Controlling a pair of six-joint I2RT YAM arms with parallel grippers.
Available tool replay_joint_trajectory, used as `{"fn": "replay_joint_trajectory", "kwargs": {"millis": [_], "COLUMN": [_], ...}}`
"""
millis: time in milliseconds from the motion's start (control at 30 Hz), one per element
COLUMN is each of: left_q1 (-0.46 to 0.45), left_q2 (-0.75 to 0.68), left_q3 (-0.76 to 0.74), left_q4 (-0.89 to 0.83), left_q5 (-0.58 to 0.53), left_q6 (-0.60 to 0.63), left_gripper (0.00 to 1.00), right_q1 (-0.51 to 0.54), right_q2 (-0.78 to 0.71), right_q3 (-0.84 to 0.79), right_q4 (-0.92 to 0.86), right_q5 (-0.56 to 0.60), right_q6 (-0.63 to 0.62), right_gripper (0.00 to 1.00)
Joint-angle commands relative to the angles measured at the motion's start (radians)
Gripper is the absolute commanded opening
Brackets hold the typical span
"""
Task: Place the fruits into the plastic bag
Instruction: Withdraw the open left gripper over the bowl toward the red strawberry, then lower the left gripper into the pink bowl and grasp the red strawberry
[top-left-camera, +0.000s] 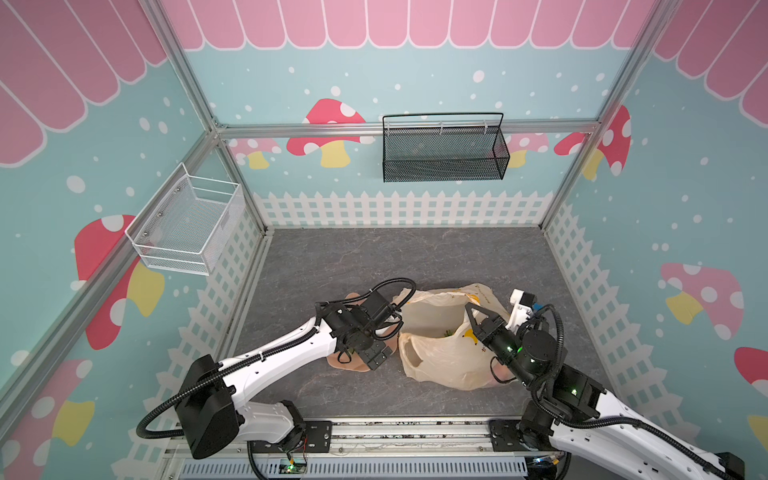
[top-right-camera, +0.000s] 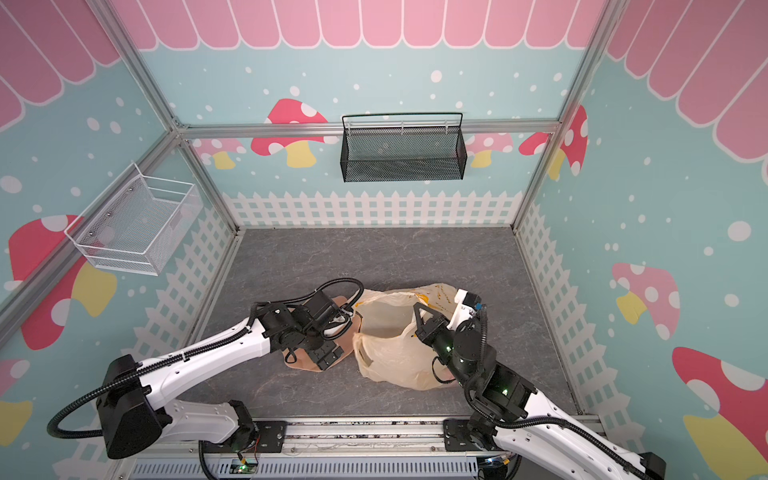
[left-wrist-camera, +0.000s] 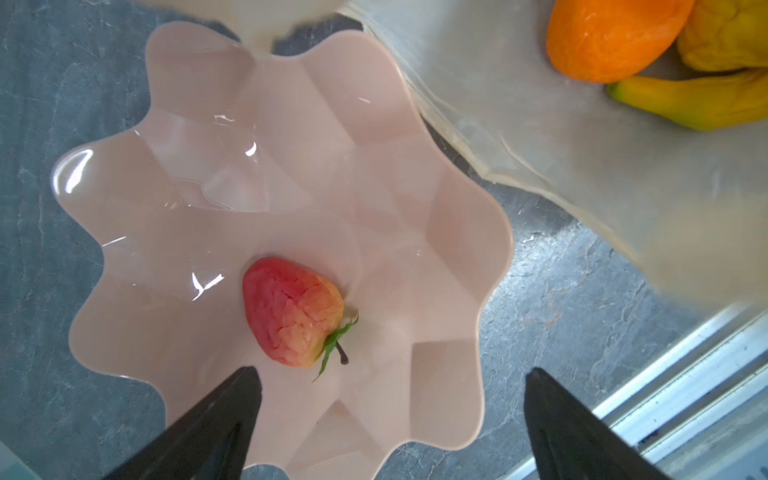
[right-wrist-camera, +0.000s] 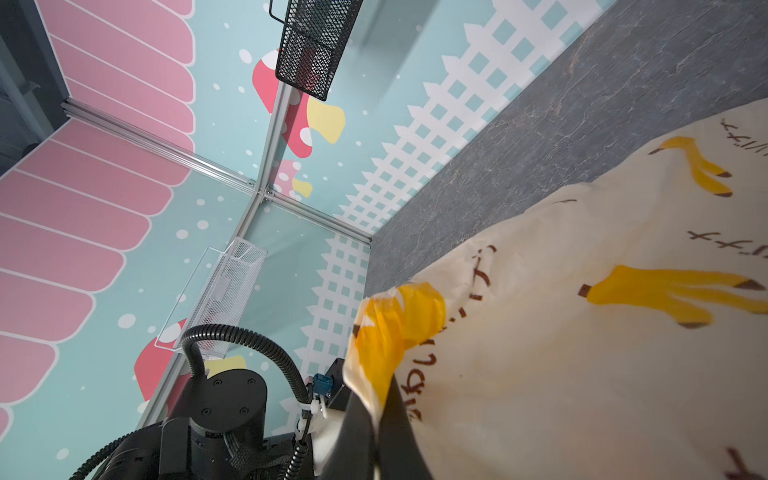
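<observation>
The red strawberry (left-wrist-camera: 293, 312) lies clear in the peach plate, so the robot's left gripper should go on down with its fingers wide open before it closes around the strawberry's sides (left-wrist-camera: 286, 313).
A red strawberry (left-wrist-camera: 293, 311) lies alone in the peach wavy-edged plate (left-wrist-camera: 291, 145). My left gripper (left-wrist-camera: 392, 374) hangs open just above the plate, fingers wide apart, with the strawberry a little beyond them. In both top views this gripper (top-left-camera: 374, 355) (top-right-camera: 328, 355) covers most of the plate (top-left-camera: 345, 365). The cream plastic bag (top-left-camera: 440, 357) (top-right-camera: 395, 361) lies to the right with its mouth held up. My right gripper (top-left-camera: 469, 308) (right-wrist-camera: 380, 419) is shut on the bag's banana-printed rim. Inside the bag lie an orange (left-wrist-camera: 611, 37), a banana (left-wrist-camera: 698, 104) and a yellow fruit (left-wrist-camera: 727, 37).
A black mesh basket (top-left-camera: 444, 153) hangs on the back wall. A white wire basket (top-left-camera: 187, 224) is fixed to the left wall. The grey tabletop (top-left-camera: 374, 257) runs back behind the bag, and an aluminium rail (top-left-camera: 395, 436) lines the front edge.
</observation>
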Motion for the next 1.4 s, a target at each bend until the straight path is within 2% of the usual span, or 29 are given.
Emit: {"fn": "replay_joint_trajectory", "kwargs": {"millis": [0, 100, 167, 333, 500, 633, 867, 1367], "left_q1": [0.017, 0.059, 0.103, 0.212, 0.299, 0.323, 0.355, 0.371], "left_q2": [-0.002, 0.013, 0.025, 0.078, 0.111, 0.147, 0.222, 0.360], "left_q3": [0.001, 0.019, 0.038, 0.092, 0.111, 0.110, 0.087, 0.107], "left_q4": [0.006, -0.016, -0.043, -0.126, -0.133, -0.132, -0.110, -0.043], "left_q5": [-0.046, -0.091, -0.080, 0.031, 0.203, 0.228, 0.217, 0.152], "left_q6": [-0.001, -0.061, -0.107, -0.259, -0.399, -0.459, -0.498, -0.479], "left_gripper": [1.00, 1.00, 1.00, 1.00, 0.99, 0.98, 0.93, 0.86], "right_q1": [0.003, 0.002, 0.003, 0.003, 0.002, 0.002, 0.003, 0.002], "right_q2": [-0.011, -0.010, -0.008, -0.014, -0.016, -0.011, -0.017, -0.024], "right_q3": [-0.013, -0.014, -0.014, -0.015, -0.018, -0.016, -0.018, -0.024], "right_q4": [0.003, 0.004, 0.003, 0.003, 0.002, 0.003, 0.003, 0.001], "right_q5": [0.019, 0.020, 0.018, 0.025, 0.025, 0.025, 0.028, 0.026], "right_q6": [0.002, 0.002, 0.001, 0.002, 0.006, 0.005, 0.005, 0.007], "right_gripper": [0.00, 0.00, 0.00, 0.00, 0.00, 0.00, 0.00, 0.00]}}
